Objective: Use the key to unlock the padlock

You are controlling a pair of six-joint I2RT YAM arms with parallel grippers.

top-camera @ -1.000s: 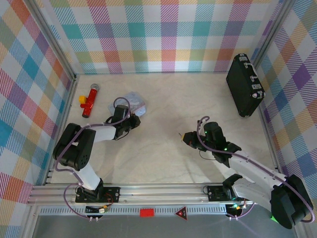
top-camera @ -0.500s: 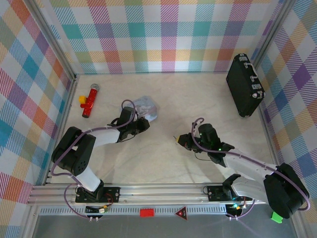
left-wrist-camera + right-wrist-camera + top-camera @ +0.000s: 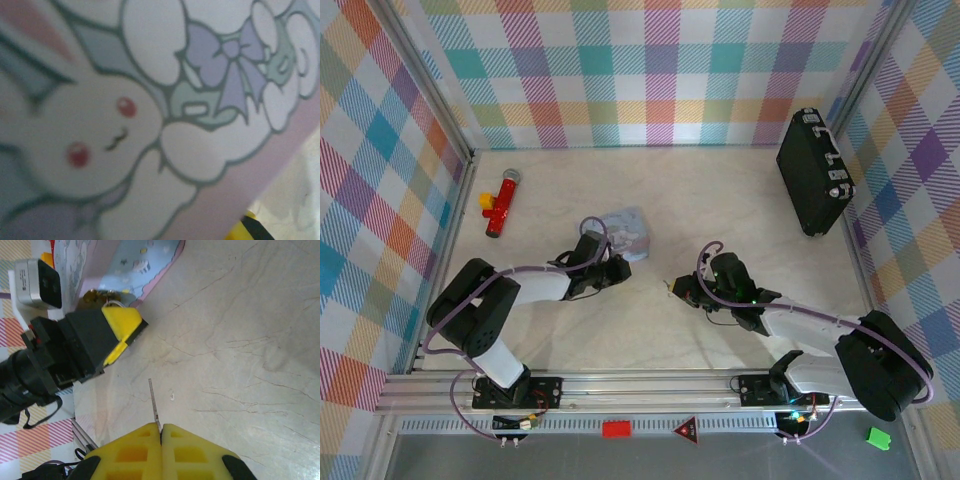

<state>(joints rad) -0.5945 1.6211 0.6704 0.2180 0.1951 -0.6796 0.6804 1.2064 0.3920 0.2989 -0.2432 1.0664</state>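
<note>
My left gripper has the tin (image 3: 628, 230) tipping up against its wrist, so it should open, let the tin lie flat and take the padlock (image 3: 113, 303) straight before the key comes in.
My right gripper (image 3: 161, 430) is shut on the key (image 3: 154, 402), a thin silvery sliver sticking out forward from between its yellow fingers (image 3: 135, 450). From above, this gripper (image 3: 678, 290) sits right of centre, with the key (image 3: 671, 284) pointing left. The padlock (image 3: 96, 295), small and dark with a silvery shackle, hangs at the edge of the pale blue cartoon tin (image 3: 125, 265). My left gripper (image 3: 122, 325) grips there, a hand's width from the key tip. Seen from above, the left gripper (image 3: 617, 266) is just below the tin (image 3: 625, 228). The left wrist view is close on the tin's rabbit picture (image 3: 150, 100).
A red-and-yellow toy (image 3: 499, 203) lies at the far left. A big black case (image 3: 813, 172) leans against the right wall. Plaid walls enclose the pale table (image 3: 720, 210), and a metal rail (image 3: 640, 385) runs along the near edge.
The left gripper has moved right and nearer, bringing the tin along. The right gripper has slid left with the key, closing the gap between them.
</note>
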